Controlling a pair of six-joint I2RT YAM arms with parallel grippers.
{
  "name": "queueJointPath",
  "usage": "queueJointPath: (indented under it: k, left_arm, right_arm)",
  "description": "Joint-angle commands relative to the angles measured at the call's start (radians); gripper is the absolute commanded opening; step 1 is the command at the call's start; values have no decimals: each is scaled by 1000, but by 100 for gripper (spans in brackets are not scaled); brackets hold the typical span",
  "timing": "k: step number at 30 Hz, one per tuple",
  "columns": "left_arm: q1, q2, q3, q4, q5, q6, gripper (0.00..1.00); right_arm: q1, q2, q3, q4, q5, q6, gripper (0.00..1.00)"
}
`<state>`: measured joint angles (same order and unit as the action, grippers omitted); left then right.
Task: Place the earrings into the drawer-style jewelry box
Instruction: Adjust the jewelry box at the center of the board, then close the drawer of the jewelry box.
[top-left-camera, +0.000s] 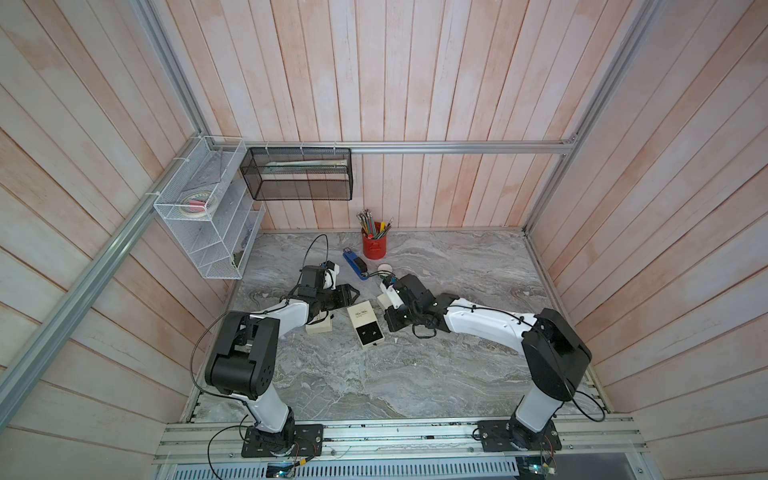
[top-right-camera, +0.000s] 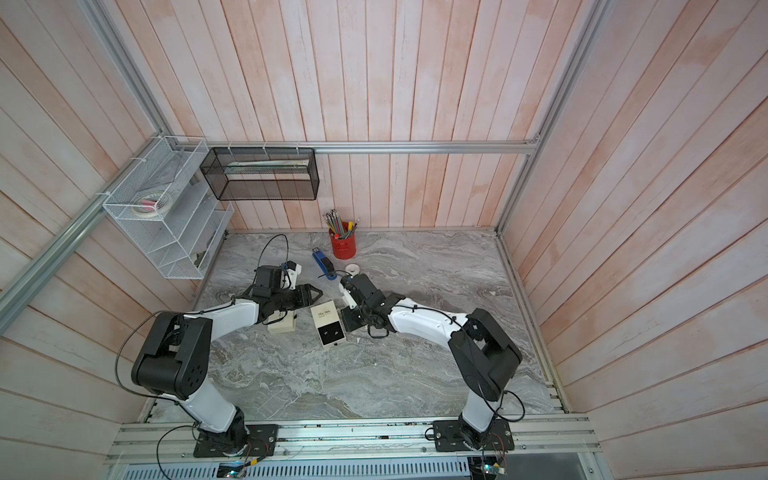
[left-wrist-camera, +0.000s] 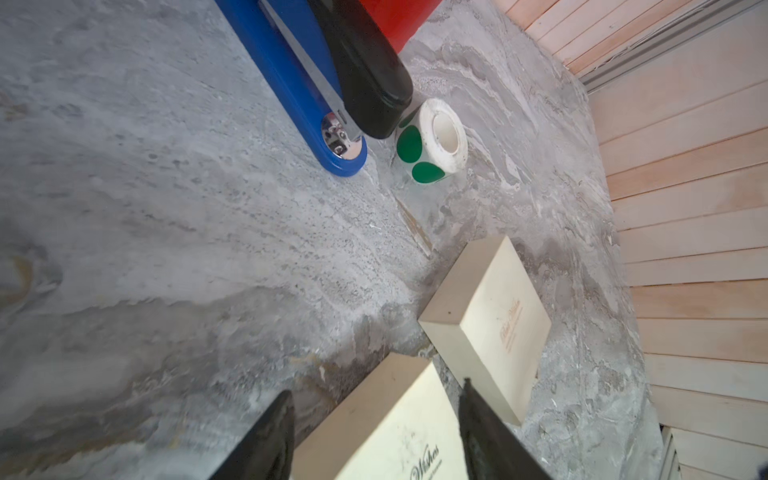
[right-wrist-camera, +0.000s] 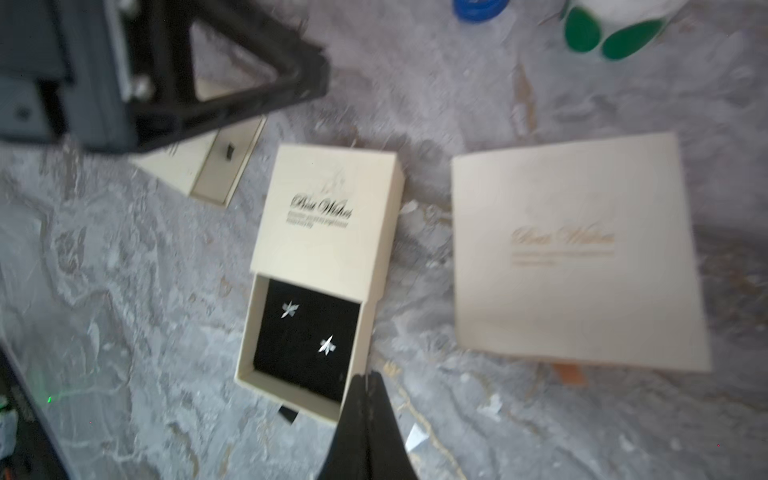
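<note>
My right gripper's tip sits at the drawer's side (right-wrist-camera: 359, 344), so it should move around to the drawer's front (right-wrist-camera: 286, 394) and push while my left gripper braces the box.
The cream drawer-style jewelry box (top-left-camera: 360, 316) (right-wrist-camera: 332, 216) lies mid-table in both top views, its drawer (right-wrist-camera: 249, 374) pulled out. Two silver earrings (right-wrist-camera: 289, 309) (right-wrist-camera: 327, 345) sit on the drawer's black insert and show as specks in a top view (top-left-camera: 369, 333). My right gripper (right-wrist-camera: 368, 378) is shut and empty, its tip at the drawer's outer side wall near the front corner. My left gripper (left-wrist-camera: 376, 388) is open over the box's closed end (left-wrist-camera: 386, 424), with both fingers (left-wrist-camera: 270, 436) clear of it. In a top view it hovers just left of the box (top-left-camera: 355, 293).
A cream box (right-wrist-camera: 573, 249) of about the same size lies beside the jewelry box under my right wrist. A third cream box (top-left-camera: 319, 326) sits under my left arm. Behind are a blue stapler (left-wrist-camera: 291, 83), a roll of green stickers (left-wrist-camera: 432, 141) and a red pencil cup (top-left-camera: 374, 245).
</note>
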<state>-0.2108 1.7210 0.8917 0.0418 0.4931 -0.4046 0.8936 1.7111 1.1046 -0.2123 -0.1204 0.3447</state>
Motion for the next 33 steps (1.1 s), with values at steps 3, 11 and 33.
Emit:
queueJointPath:
  k: [3,11,33]
  left_arm:
    - [-17,65,53,-25,53,23,60]
    - [-18,79,6,-4,106,14,59]
    - [-17,90,-19,-8,131,20,56]
  right_arm:
    - [76,-30,-126,56,-92,4,0]
    - [91,56,-117,130,-130,2,0]
    - [31,239,80,159,-91,-42,0]
